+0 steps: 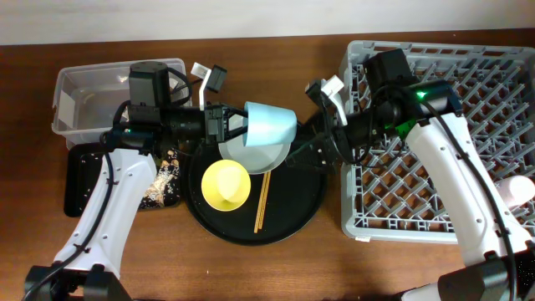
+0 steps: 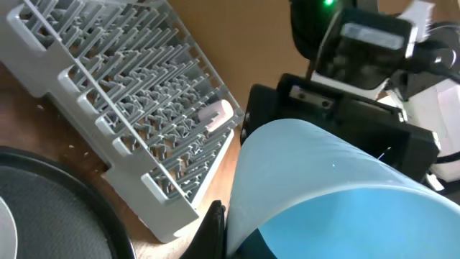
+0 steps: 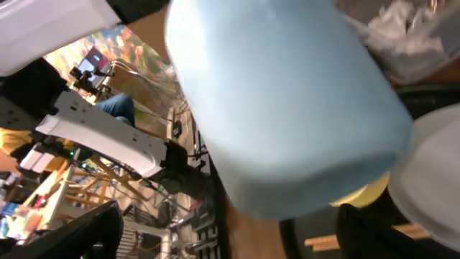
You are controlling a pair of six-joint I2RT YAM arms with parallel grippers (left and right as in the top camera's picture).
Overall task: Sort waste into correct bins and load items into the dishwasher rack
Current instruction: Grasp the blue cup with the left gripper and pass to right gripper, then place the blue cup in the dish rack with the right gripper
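The light-blue cup's rim is in my left gripper, far from the grey rack, so next my right gripper takes hold of the closed end and brings the cup to the rack.
My left gripper is shut on the rim of the light-blue cup, one finger outside and the cup lying on its side above the pale grey-green plate. My right gripper is open just right of the cup, which fills the right wrist view ahead of the spread fingers. The yellow bowl and chopsticks lie on the round black tray. The grey rack stands at the right with the pink cup at its right edge.
The clear tub, with white napkins inside in the right wrist view, stands at the back left. The shallow black tray in front of it holds tan food scraps. The rack's near corner lies close to the round tray.
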